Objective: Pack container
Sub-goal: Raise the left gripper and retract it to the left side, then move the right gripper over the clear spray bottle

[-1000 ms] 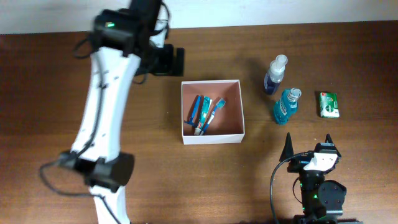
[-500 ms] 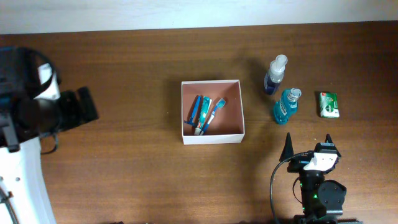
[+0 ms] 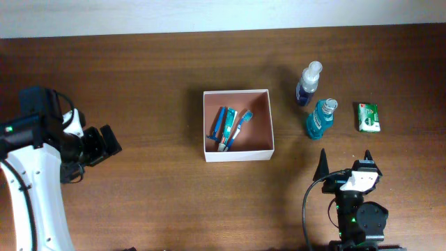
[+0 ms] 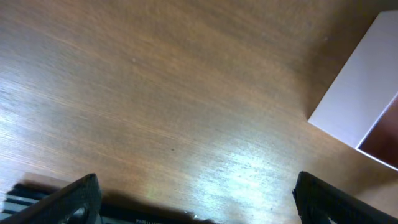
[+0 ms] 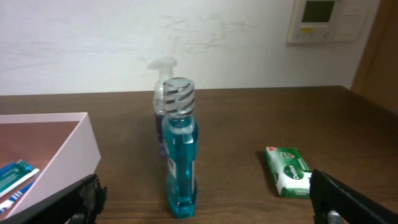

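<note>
The teal mouthwash bottle is in front of the purple pump bottle, so my right gripper should move up and reach the pump bottle's top from above.
The container is a square white-walled box with a pinkish-tan inside at the table's middle, holding a blue razor, a teal toothpaste tube and a toothbrush. Its corner shows in the left wrist view and its wall in the right wrist view. A teal mouthwash bottle, a purple pump bottle and a green soap packet stand to its right. My left gripper is open and empty, far left of the container. My right gripper is open and empty, in front of the mouthwash bottle.
The brown wooden table reaches back to a white wall. A wall-mounted control panel sits at the back right. The left arm's white body stands along the table's left edge.
My left arm has swung away from behind the container to the far left of the table and lowered. The right arm and all objects have not moved.
</note>
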Controlling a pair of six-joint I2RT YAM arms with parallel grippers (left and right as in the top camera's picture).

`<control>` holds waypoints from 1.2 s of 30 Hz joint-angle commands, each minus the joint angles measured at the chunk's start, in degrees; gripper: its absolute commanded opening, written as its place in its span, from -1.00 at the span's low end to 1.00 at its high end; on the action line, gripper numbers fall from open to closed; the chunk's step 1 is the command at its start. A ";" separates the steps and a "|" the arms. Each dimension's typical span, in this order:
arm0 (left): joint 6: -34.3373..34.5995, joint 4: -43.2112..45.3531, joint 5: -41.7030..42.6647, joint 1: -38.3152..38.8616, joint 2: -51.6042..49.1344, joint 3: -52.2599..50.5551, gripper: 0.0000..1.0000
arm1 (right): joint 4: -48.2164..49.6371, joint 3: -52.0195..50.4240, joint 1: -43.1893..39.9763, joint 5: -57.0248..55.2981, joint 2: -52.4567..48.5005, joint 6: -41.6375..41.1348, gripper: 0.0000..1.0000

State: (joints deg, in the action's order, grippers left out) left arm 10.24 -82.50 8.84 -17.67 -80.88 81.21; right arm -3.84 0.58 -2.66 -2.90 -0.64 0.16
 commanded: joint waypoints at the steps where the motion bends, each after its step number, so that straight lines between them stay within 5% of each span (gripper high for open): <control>1: -0.50 2.10 1.05 -0.28 0.76 -2.60 0.99 | -0.39 -0.26 0.39 4.52 0.33 -0.26 0.97; 10: -0.50 5.57 1.05 -0.28 0.76 -2.60 0.99 | 19.78 1.77 0.39 26.51 0.33 -5.38 0.97; 13: -0.50 5.55 1.05 -0.28 0.76 -2.60 0.99 | 16.55 7.43 0.37 26.47 0.28 -3.85 0.97; 22: -0.50 5.55 1.03 -0.28 0.76 -2.60 0.99 | -13.86 39.45 0.33 9.29 -11.58 6.23 0.96; 36: -0.52 5.55 1.01 -0.28 0.76 -2.60 0.99 | -68.17 112.02 -5.29 6.86 -71.80 12.04 0.97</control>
State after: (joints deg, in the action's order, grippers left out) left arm 10.22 -76.93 9.26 -17.67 -80.84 78.59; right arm -66.70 100.12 -4.32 4.10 -65.91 11.60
